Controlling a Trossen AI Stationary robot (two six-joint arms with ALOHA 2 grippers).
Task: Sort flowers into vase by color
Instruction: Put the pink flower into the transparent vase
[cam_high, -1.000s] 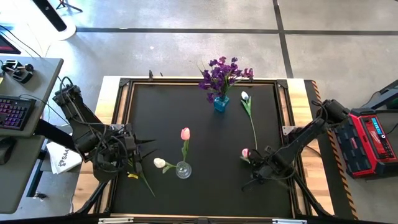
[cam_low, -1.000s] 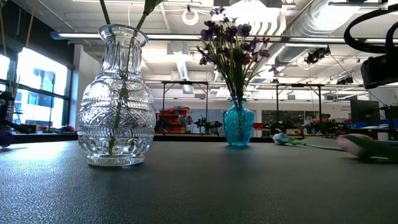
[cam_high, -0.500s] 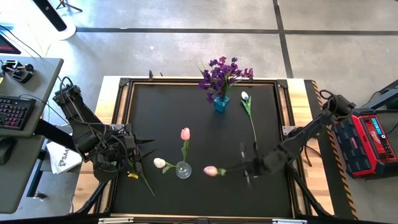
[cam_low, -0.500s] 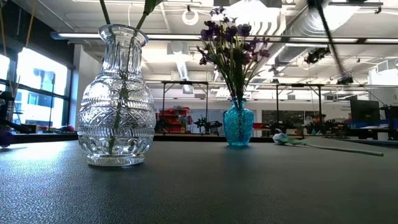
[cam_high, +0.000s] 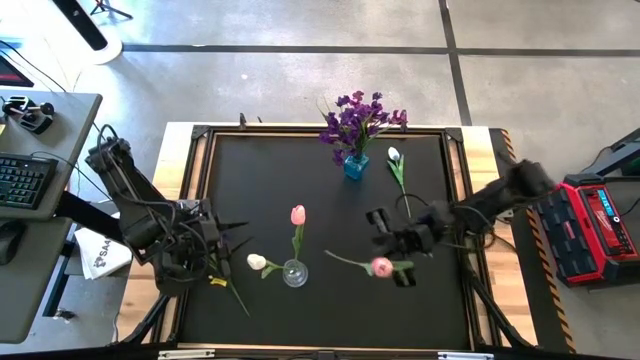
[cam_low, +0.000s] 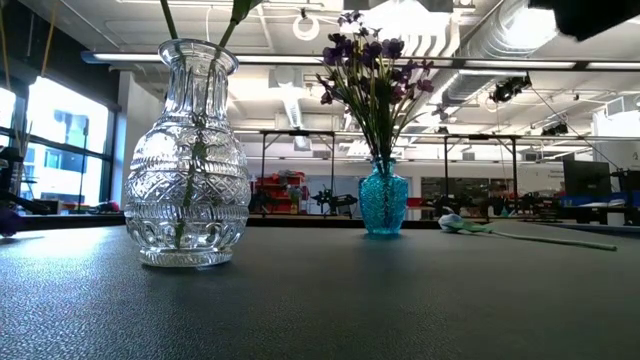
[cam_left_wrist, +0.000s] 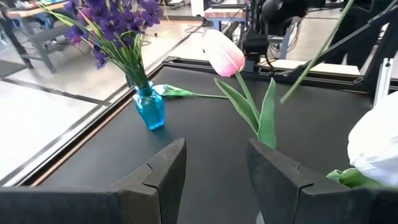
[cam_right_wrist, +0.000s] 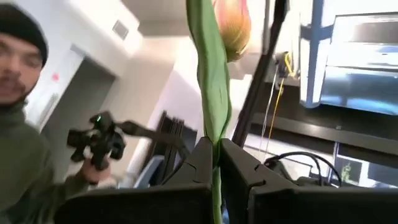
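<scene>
The pink tulip's loose stem end (cam_high: 329, 254) is pointing ahead toward the clear vase (cam_high: 295, 272), so my right gripper keeps going to the vase's opening and lets go once the stem is inside.
A clear glass vase (cam_high: 294, 272) near the table's front holds a pink tulip (cam_high: 298, 214) and a white tulip (cam_high: 257, 262). At the far edge a blue vase (cam_high: 355, 165) holds purple flowers (cam_high: 355, 115). Beside it a white tulip (cam_high: 393, 155) lies flat on the table. My right gripper (cam_high: 392, 258) is in the air right of the clear vase, shut on another pink tulip (cam_high: 381, 266). My left gripper (cam_left_wrist: 217, 180) waits open at the table's left edge, with nothing between its fingers. My right gripper pinches the pink tulip's green stem and leaf (cam_right_wrist: 214, 146) between its two fingers, below the bloom (cam_right_wrist: 231, 22). The fingers slant upward and the stem runs along them, with the bloom beyond the fingertips. The tulip is lifted clear of the table.
A person (cam_right_wrist: 18, 74) shows in the room beyond the table in the right wrist view. A keyboard desk (cam_high: 40, 170) stands left of the table and a red box (cam_high: 595, 225) stands to its right. Bare black mat (cam_high: 250, 180) lies between the two vases.
My right gripper has risen from the table's near right part with the pink tulip. It has rolled and tipped from pointing down to slanting up, and moved toward the far edge. The tulip has left the mat and swung about in the air.
</scene>
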